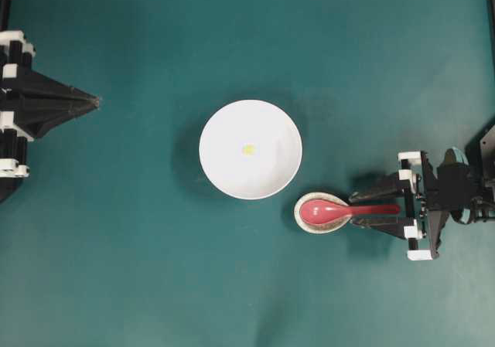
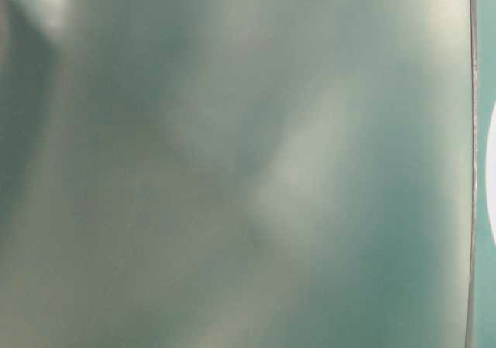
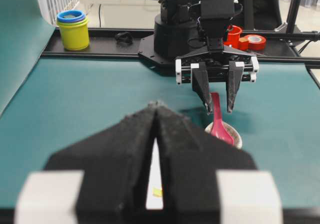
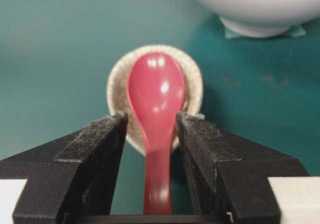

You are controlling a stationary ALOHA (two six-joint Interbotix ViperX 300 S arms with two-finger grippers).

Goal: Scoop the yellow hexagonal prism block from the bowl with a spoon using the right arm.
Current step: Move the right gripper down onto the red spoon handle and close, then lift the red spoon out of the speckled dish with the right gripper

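The bowl's side curves up, so the yellow block should slide toward it and ride up into the spoon's scoop when I push with the spoon.
The white bowl stands mid-table with the tiny yellow hexagonal prism block lying at its centre. To its lower right the pink-red spoon lies with its scoop in a speckled spoon rest and its handle pointing right. My right gripper is open, one finger on each side of the handle with a gap on both sides. The right wrist view shows the spoon between the fingers. My left gripper is shut and empty at the far left.
In the left wrist view a yellow cup with a blue lid and red tape rolls sit on the black frame beyond the mat. The table-level view is a teal blur with a white sliver at its right edge.
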